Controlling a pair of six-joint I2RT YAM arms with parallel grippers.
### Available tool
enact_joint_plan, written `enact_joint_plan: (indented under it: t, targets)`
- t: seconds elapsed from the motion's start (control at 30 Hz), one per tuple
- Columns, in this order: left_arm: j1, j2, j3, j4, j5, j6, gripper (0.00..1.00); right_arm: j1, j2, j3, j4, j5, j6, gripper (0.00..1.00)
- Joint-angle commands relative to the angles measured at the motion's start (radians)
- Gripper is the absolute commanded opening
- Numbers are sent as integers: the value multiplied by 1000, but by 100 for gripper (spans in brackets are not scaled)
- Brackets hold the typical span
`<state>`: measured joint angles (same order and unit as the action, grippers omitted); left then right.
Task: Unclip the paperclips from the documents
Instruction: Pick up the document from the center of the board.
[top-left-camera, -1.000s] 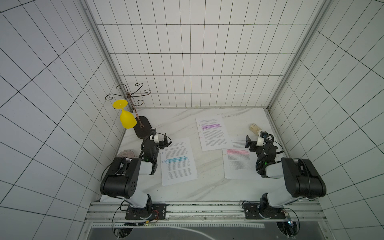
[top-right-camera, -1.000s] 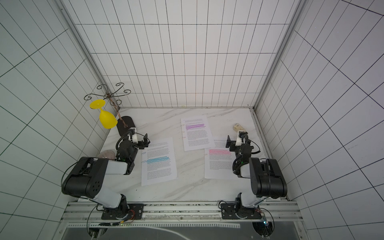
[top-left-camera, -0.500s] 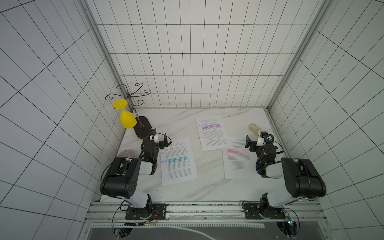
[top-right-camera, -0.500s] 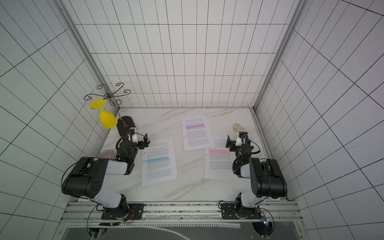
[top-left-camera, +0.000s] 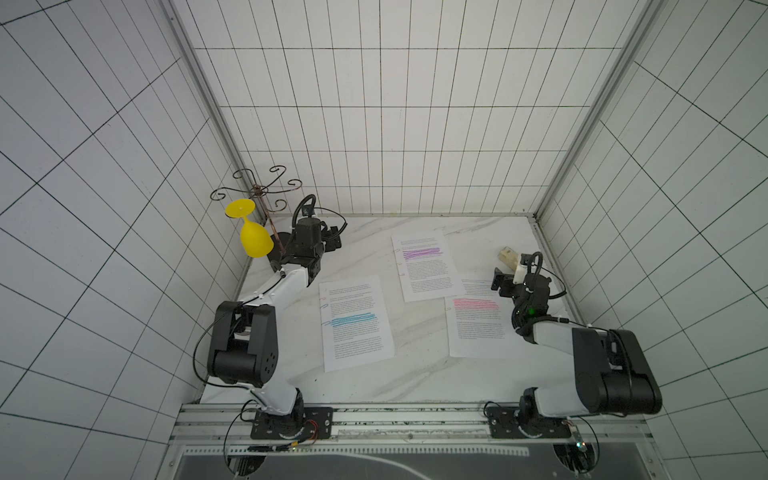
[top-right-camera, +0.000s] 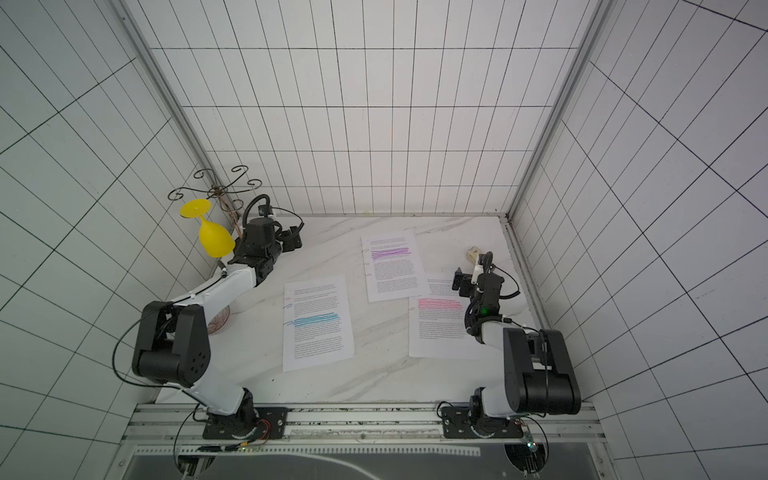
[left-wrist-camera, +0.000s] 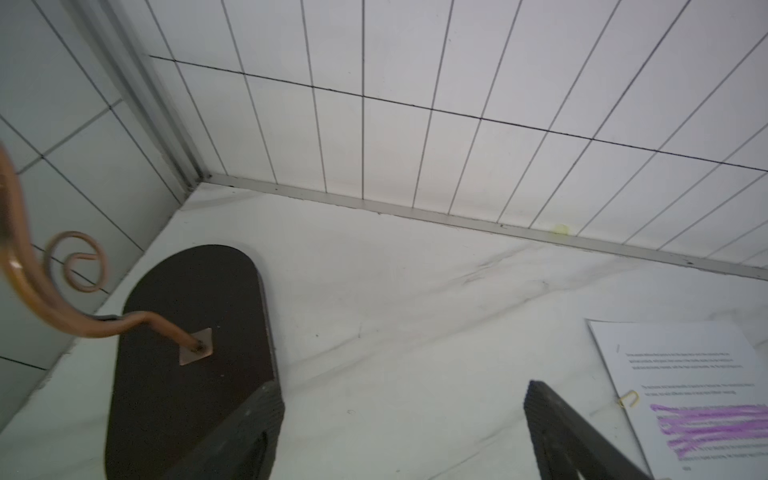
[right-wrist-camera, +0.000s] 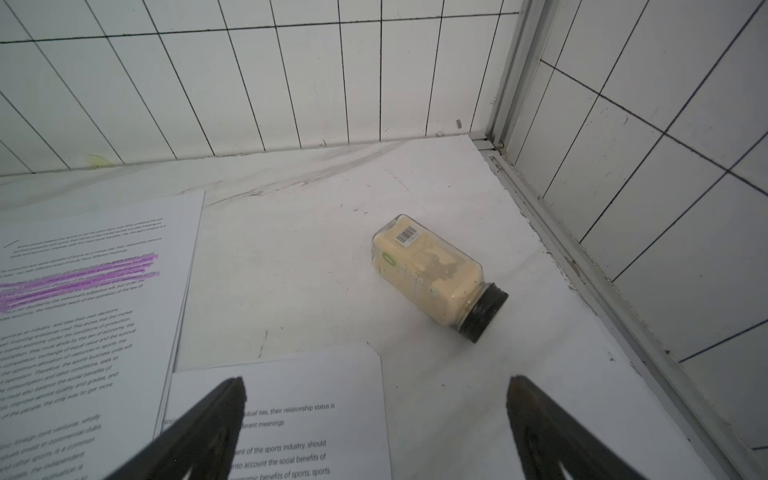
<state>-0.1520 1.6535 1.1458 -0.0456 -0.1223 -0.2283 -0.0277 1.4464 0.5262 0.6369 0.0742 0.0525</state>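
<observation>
The purple-band sheaf (top-left-camera: 426, 269) is lying flat, so my right gripper has to pinch and raise its near corner (top-left-camera: 454, 288) over the pink-band sheaf. My left gripper should take hold of the purple-band sheaf's clipped edge after that.
Three documents lie on the marble table in both top views: one with a blue band (top-left-camera: 357, 328), one with a purple band (top-left-camera: 426, 266), one with a pink band (top-left-camera: 478, 328). Tiny paperclips sit on their left edges, at the blue-band sheaf (top-left-camera: 324, 306), the purple-band sheaf (top-left-camera: 398, 251) and the pink-band sheaf (top-left-camera: 448, 309). A yellow paperclip (left-wrist-camera: 628, 398) shows in the left wrist view. My left gripper (top-left-camera: 334, 242) (left-wrist-camera: 402, 388) is open over bare marble near the stand. My right gripper (top-left-camera: 498, 282) (right-wrist-camera: 376, 384) is open above the pink-band sheaf's far corner (right-wrist-camera: 311, 395).
A wire stand with a dark base (left-wrist-camera: 187, 332) stands in the far left corner, with a yellow goblet (top-left-camera: 254, 239) hanging upside down from it. A spice jar (right-wrist-camera: 436, 278) lies on its side at the far right. A round brownish disc (top-right-camera: 218, 322) lies under my left arm.
My left gripper has moved away from the blue-band sheaf's far corner toward the back, beside the stand. The right arm has moved slightly.
</observation>
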Motion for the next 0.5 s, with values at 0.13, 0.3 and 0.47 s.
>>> enact_joint_plan:
  t: [0.13,0.3,0.47]
  targets:
    - [-162,165,174,-360,208,-168,87,25,171,495,-841,-193,157,99]
    - [-244,260,288,-409,302,-244,87,84,328,728,-1201,-269,113,94]
    - [-287,346,381,-437,356,-296,87,125,438,892,-1402,-320,50,94]
